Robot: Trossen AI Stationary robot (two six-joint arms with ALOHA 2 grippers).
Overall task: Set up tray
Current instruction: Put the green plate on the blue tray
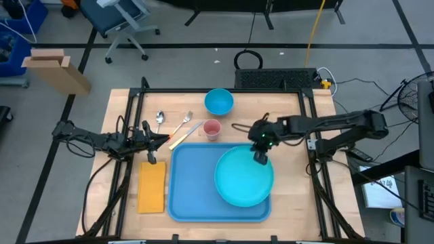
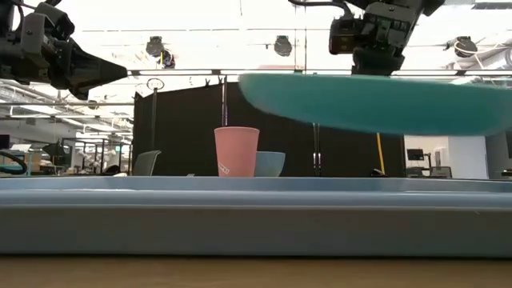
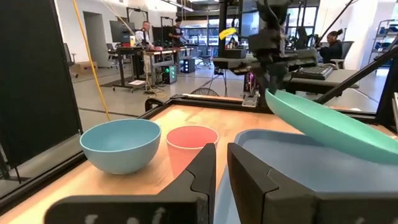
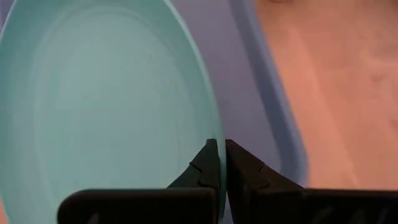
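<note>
The teal plate (image 1: 244, 177) is hanging face-up over the empty light-blue tray (image 1: 193, 181), so my right gripper should keep lowering the plate until it sits inside, and then let go.
The light-blue tray (image 1: 193, 186) lies near the table's front edge. Above its right half hangs a round teal plate (image 1: 244, 179), with my right gripper (image 1: 260, 157) shut on its far rim. In the low view the plate (image 2: 384, 104) floats tilted over the tray (image 2: 240, 216). My left gripper (image 1: 164, 140) waits at the table's left, beyond the tray's far left corner. It points level toward the right, fingers (image 3: 205, 171) slightly open with nothing between them. My right gripper pinches the plate's rim (image 4: 214, 134) between its two fingers, one on the plate's upper face and one beneath it. The fingers slant down from the table's far right side. The plate is lifted clear of the tray and tilts, sloping down away from the fingers.
A yellow-orange napkin (image 1: 152, 186) lies left of the tray. Beyond the tray's far edge stand a pink cup (image 1: 212, 129) and a blue bowl (image 1: 219, 102). A spoon (image 1: 159, 120), a fork (image 1: 182, 125) and a pale knife (image 1: 184, 137) lie there too.
</note>
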